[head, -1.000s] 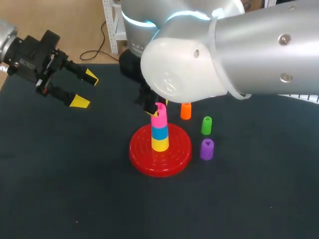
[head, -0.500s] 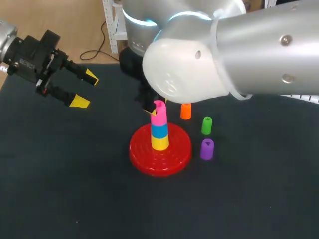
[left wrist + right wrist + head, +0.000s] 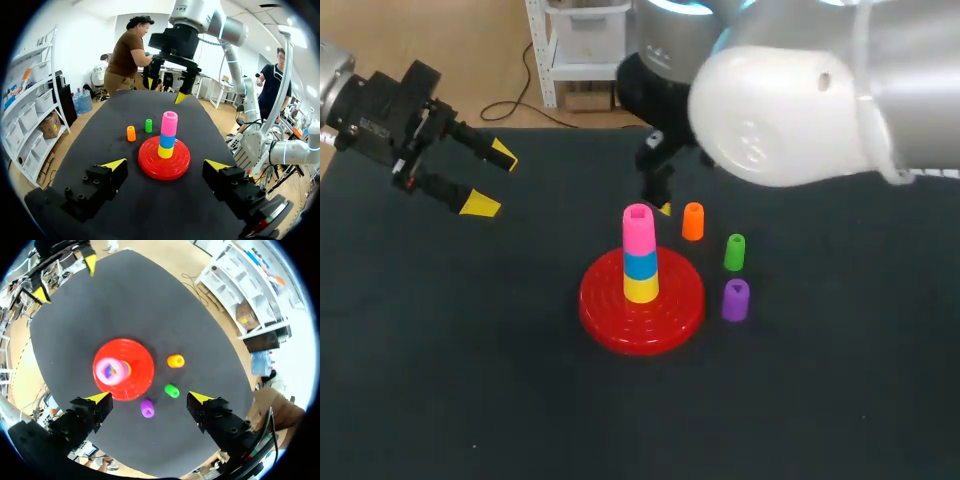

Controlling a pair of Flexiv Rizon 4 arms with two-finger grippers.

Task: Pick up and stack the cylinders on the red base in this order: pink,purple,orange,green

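Note:
The purple cylinder (image 3: pixel 736 300) should slide over the top of the pink cylinder when I lower it, because the blue cylinder's band (image 3: pixel 641 265) looks shorter than the pink cylinder above.
The red base (image 3: pixel 605 310) carries a stack of yellow, blue and, on top, the pink cylinder (image 3: pixel 639 228). To its right stand the orange cylinder (image 3: pixel 692 221), the green cylinder (image 3: pixel 734 252) and the purple cylinder (image 3: pixel 735 299), all on the table. My right gripper (image 3: pixel 660 195) hangs open high above and just behind the stack, holding nothing. From its wrist view I look straight down on the pink cylinder (image 3: pixel 111 371), the base (image 3: pixel 137 377) and the purple cylinder (image 3: pixel 147 408). My left gripper (image 3: pixel 490 180) is open and empty at the far left, facing the base (image 3: pixel 150 169).
The dark table mat (image 3: pixel 470 380) has bare room in front and to the left of the base. My right arm's big white link (image 3: pixel 790 110) hangs over the back right of the table and hides most of its gripper from the head view.
My right gripper has let go of the pink cylinder, which now sits straight on the stack. It opened wide, rose and drew back to the right. The left arm has not moved.

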